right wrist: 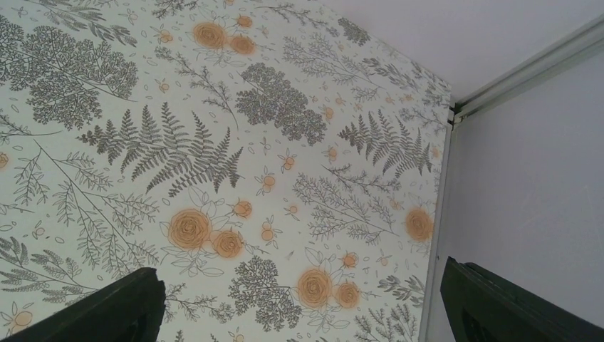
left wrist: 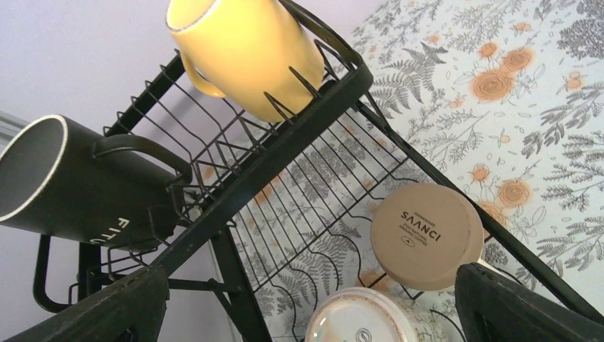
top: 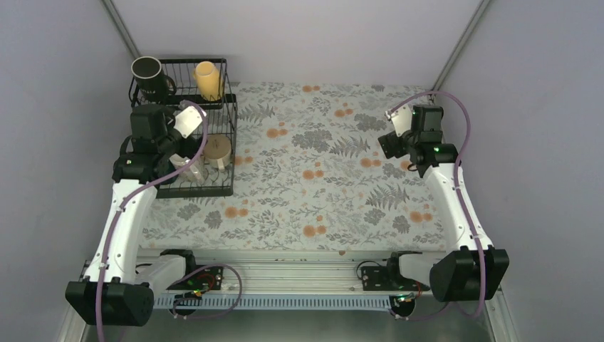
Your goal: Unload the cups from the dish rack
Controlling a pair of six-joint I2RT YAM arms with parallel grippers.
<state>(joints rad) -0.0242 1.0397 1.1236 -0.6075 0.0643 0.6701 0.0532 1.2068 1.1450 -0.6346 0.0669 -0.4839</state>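
I can see the upturned cup's handle facing the open front of the rack (top: pixel 205 185), so I should keep swinging my left gripper toward that handle (top: pixel 196 172) until the fingers are on both sides of it.
The black wire dish rack (top: pixel 228 107) stands at the table's back left. On its upper shelf sit a black mug (top: pixel 149 71) and a pale yellow cup (top: pixel 206 80). Both show in the left wrist view, the black mug (left wrist: pixel 64 178) and the yellow cup (left wrist: pixel 242 50). On the lower tier a cream mug (top: pixel 219 151) stands upside down, its base (left wrist: pixel 426 235) reading SAANCI. My left gripper (top: pixel 186 162) is open high above the lower tier, over an upturned cup with a pale glossy base (left wrist: pixel 363 317); its inside is hidden. The dark green mug on the lower tier is out of the left wrist view. My right gripper (top: pixel 390 146) is open and empty.
The floral tablecloth (top: pixel 320 178) covers the table. Grey walls close in at the left, back and right; the right wall's foot (right wrist: pixel 434 235) lies close to the right gripper (right wrist: pixel 303 306). The rack's slanted frame bar (left wrist: pixel 285 142) crosses below the left gripper (left wrist: pixel 313 313).
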